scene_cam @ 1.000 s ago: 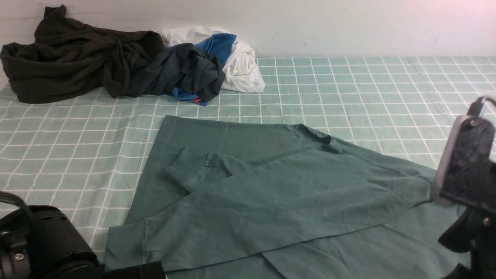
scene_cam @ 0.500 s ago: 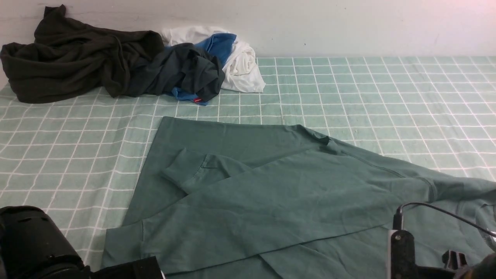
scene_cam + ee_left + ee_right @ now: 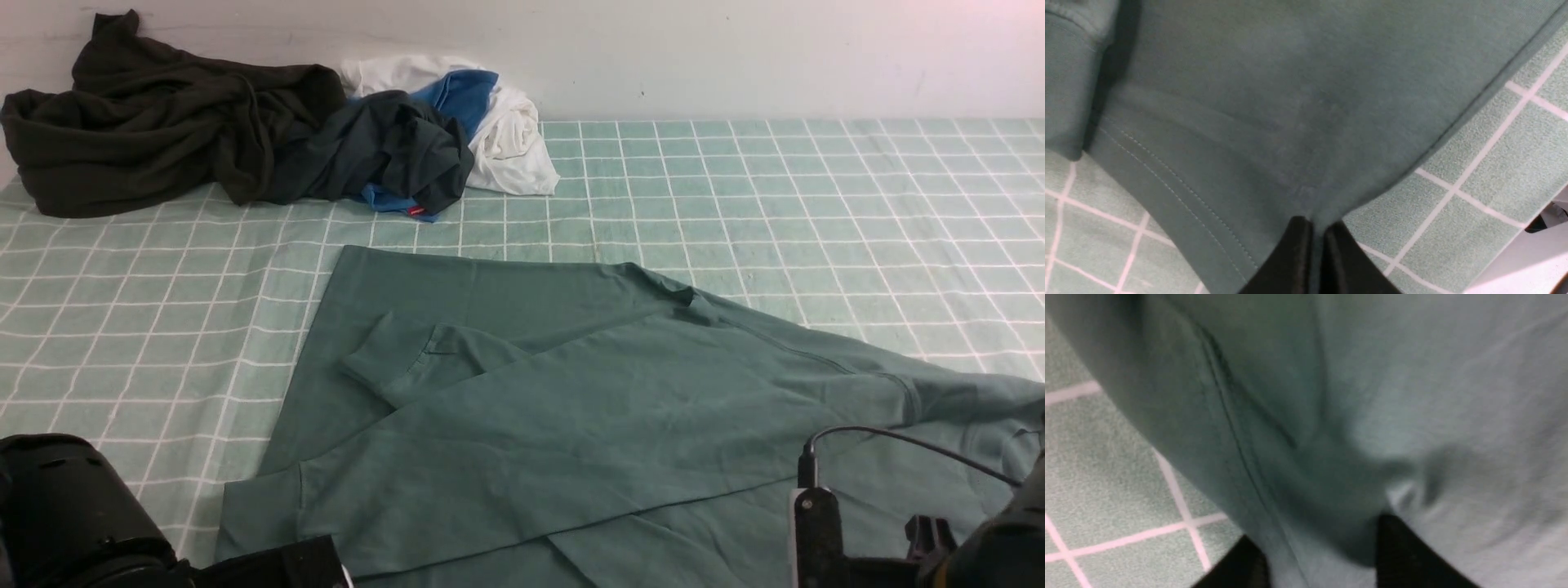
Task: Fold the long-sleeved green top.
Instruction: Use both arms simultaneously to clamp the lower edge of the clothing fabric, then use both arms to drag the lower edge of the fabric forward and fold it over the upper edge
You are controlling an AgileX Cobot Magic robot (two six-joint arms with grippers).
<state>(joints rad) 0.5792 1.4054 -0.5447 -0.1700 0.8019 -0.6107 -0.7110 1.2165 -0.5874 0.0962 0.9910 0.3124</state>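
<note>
The cuffed sleeve (image 3: 421, 358) is lying limp across the top's body, so the green long-sleeved top (image 3: 588, 412) will stay folded over and wrinkled when I fold its lower edge across.
The green long-sleeved top (image 3: 571, 408) lies spread on the checked sheet, with both cuffed sleeves folded across its body. In the left wrist view my left gripper (image 3: 1318, 228) is shut on the top's edge (image 3: 1249, 102) near the stitched hem. In the right wrist view my right gripper (image 3: 1323, 547) is open, its jaws wide apart over a raised fold of the top (image 3: 1372, 396). In the front view only the left arm's body (image 3: 73, 514) and the right arm's body (image 3: 898, 539) show at the bottom corners.
A dark olive-black garment (image 3: 147, 122), a charcoal-navy garment, white clothes and a blue garment with a red tag (image 3: 384, 151) are piled at the back left by the wall. The green checked sheet (image 3: 775, 188) covers the table.
My right arm has come down from its raised place at the right edge to low at the front right. The top's right sleeve still lies folded across its body.
</note>
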